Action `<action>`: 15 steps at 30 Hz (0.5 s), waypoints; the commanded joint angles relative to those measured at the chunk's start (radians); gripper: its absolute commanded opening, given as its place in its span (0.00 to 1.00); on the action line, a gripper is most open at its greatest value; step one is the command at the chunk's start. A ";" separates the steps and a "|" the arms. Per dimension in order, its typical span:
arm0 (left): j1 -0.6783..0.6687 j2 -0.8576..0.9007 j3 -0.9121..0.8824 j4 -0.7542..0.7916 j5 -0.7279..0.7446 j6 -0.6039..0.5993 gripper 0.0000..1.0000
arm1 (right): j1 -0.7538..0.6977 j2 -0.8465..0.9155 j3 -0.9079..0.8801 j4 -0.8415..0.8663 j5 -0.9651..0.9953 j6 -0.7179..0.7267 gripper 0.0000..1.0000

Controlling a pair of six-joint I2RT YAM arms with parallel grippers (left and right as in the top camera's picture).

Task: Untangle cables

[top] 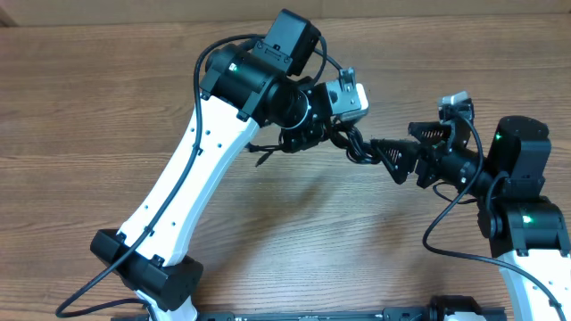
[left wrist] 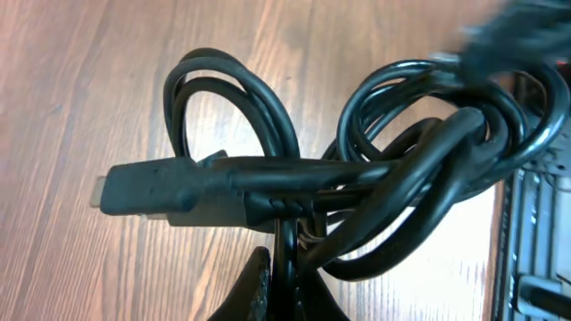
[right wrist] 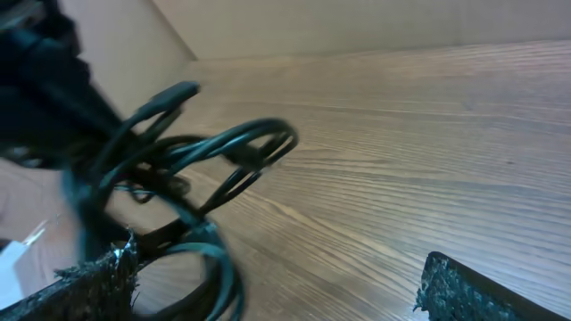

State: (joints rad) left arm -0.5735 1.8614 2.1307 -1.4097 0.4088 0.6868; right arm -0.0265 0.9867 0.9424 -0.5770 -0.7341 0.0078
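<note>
Next, I clamp the looped cable bunch with my right gripper while my left gripper pulls its piece of cable away, because the cable loops hang between my right gripper's open fingers.
The cables are a tangled bunch of thin black cords held above the wooden table between the two grippers. In the left wrist view the cables form several loops, with a flat black plug sticking out to the left. My left gripper is shut on one strand of the bunch; it also shows in the overhead view. My right gripper is open just right of the bunch. In the right wrist view the cable loops lie by its left finger, and part of them hangs between its open jaws.
The wooden table lies under both arms. A loose plug end hangs down left of the bunch. The left arm's white link crosses the table's middle left. The right arm's forearm and wrist are at the right edge.
</note>
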 commanded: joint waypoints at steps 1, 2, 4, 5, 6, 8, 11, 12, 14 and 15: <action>0.005 -0.010 0.023 0.024 -0.048 -0.097 0.04 | -0.002 -0.003 0.023 0.021 -0.114 0.003 1.00; 0.005 -0.009 0.023 0.031 -0.041 -0.106 0.04 | -0.002 -0.003 0.023 0.028 -0.139 0.003 1.00; 0.003 -0.009 0.023 0.044 -0.004 -0.129 0.04 | -0.002 -0.003 0.023 0.047 -0.193 0.003 1.00; 0.002 -0.009 0.023 0.051 0.040 -0.146 0.04 | -0.002 -0.003 0.023 0.053 -0.216 -0.002 1.00; 0.001 -0.009 0.023 0.058 0.085 -0.153 0.04 | -0.001 -0.003 0.023 0.056 -0.238 -0.018 1.00; -0.003 -0.009 0.023 0.064 0.144 -0.158 0.04 | -0.001 -0.002 0.023 0.055 -0.254 -0.037 1.00; -0.015 -0.009 0.023 0.080 0.142 -0.195 0.04 | -0.001 -0.002 0.023 0.055 -0.256 -0.040 1.00; -0.017 -0.009 0.023 0.087 0.143 -0.195 0.04 | -0.001 -0.002 0.023 0.055 -0.255 -0.040 1.00; -0.023 -0.009 0.023 0.095 0.143 -0.195 0.04 | -0.001 -0.002 0.023 0.055 -0.255 -0.042 1.00; -0.028 -0.009 0.023 0.098 0.143 -0.195 0.04 | -0.001 -0.002 0.023 0.055 -0.255 -0.042 1.00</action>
State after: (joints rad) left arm -0.5835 1.8614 2.1307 -1.3228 0.5022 0.5240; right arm -0.0261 0.9867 0.9424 -0.5278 -0.9638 -0.0204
